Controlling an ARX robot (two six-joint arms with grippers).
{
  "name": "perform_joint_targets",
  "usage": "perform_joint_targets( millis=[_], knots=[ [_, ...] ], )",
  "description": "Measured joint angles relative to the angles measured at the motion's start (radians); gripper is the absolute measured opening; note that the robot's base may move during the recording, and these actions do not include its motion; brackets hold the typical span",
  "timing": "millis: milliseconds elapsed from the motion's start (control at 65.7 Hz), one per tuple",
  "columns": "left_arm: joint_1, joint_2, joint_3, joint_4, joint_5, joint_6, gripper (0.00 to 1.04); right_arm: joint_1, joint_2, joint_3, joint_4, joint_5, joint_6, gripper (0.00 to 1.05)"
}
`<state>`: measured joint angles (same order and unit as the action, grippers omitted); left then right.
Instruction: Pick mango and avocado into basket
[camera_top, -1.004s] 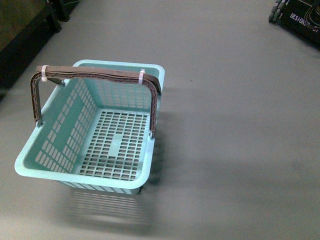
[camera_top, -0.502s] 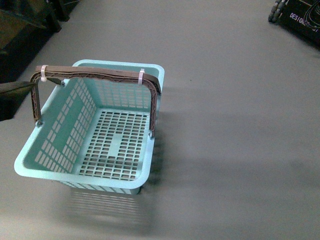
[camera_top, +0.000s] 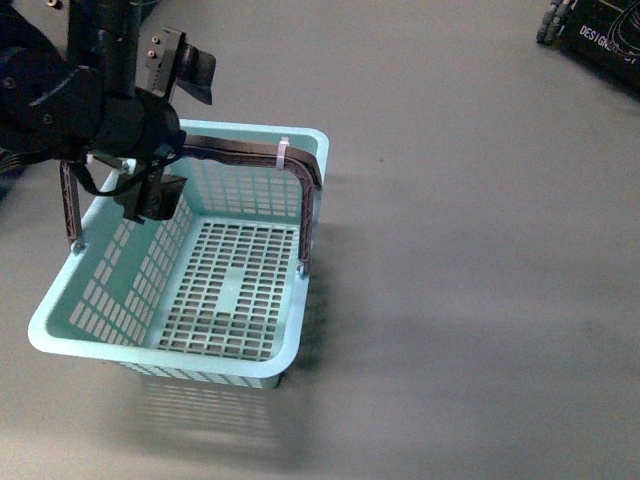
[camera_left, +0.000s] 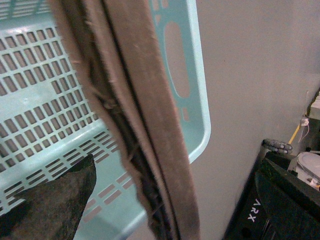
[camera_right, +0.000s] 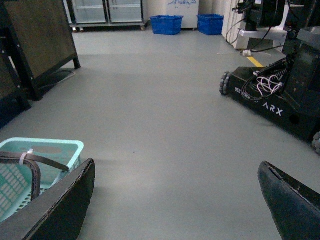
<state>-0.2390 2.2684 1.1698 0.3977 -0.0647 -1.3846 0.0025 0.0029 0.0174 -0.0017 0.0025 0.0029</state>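
Observation:
The brown handle is attached to the basket (camera_top: 232, 288) halfway along the basket's opposite rims (camera_top: 303, 268), so I expect the basket to hang with its open side up when I lift the handle.
The light teal basket (camera_top: 262, 135) stands empty on the grey floor, its brown handle (camera_top: 300, 165) with white zip ties raised. My left gripper (camera_top: 172, 140) is open at the basket's far left corner, with the handle (camera_left: 145, 120) running between its jaws. One dark finger (camera_left: 50, 200) shows over the basket's lattice (camera_left: 45, 90). My right gripper (camera_right: 175, 200) is open and empty above bare floor, with the basket (camera_right: 50, 149) off to one side. It is not in the front view. No mango or avocado is in view.
A black wheeled machine (camera_top: 600, 30) stands at the far right; it also shows in the right wrist view (camera_right: 280, 100) and the left wrist view (camera_left: 285, 200). Blue bins (camera_right: 166, 24) and dark furniture (camera_right: 35, 45) stand far off.
My left arm has come into the front view from the left and now hangs over the basket's handle. The basket has barely moved.

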Motion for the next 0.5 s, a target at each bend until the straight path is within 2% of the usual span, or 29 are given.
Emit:
perform_joint_targets(
  millis=[426, 502],
  knots=[
    [-0.009, 0.15, 0.22, -0.072, -0.03, 0.061, 0.96, 0.0, 0.0, 0.0, 0.0, 0.0, 0.0, 0.96],
    [-0.008, 0.155, 0.225, -0.073, -0.029, 0.068, 0.84, 0.0, 0.0, 0.0, 0.0, 0.0, 0.0, 0.96]
  ],
)
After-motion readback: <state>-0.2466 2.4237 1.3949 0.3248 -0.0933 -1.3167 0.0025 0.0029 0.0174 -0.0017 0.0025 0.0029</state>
